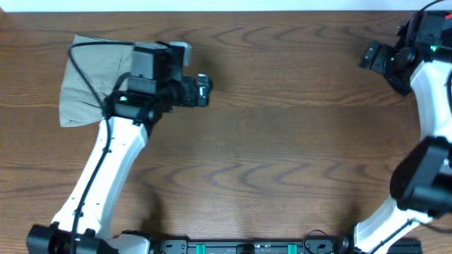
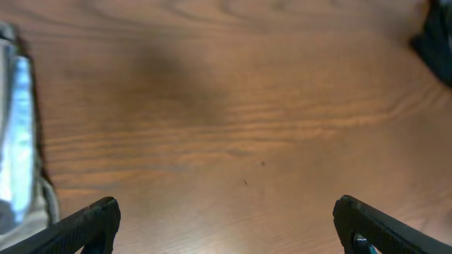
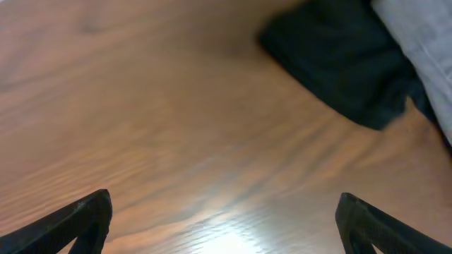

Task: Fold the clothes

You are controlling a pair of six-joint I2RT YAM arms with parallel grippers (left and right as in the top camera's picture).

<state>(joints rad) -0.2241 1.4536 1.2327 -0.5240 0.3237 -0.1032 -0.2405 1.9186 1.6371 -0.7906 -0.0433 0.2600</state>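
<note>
The pale grey garment's edge lies bare over the black garment [image 3: 346, 63]. I should keep moving my open right gripper toward that edge [image 3: 422, 60] until its fingers close on it.
Beige shorts [image 1: 83, 79] lie folded at the table's far left, partly under my left arm. My left gripper [image 1: 203, 90] hangs just right of them over bare wood. In the left wrist view it [image 2: 224, 219] is open, with nothing between its fingers. My right gripper [image 1: 371, 55] is at the far right corner. The right wrist view shows it [image 3: 224, 212] open over bare wood. Ahead of it lie a black garment [image 3: 339, 63] and a pale grey garment [image 3: 424, 42], both apart from the fingers and the black one partly visible from overhead.
The wooden table [image 1: 282, 141] stretches between the two arms. A pale blurred object [image 2: 18, 134] sits at the left edge of the left wrist view, and a dark shape [image 2: 434, 42] in its top right corner; I cannot tell what either is.
</note>
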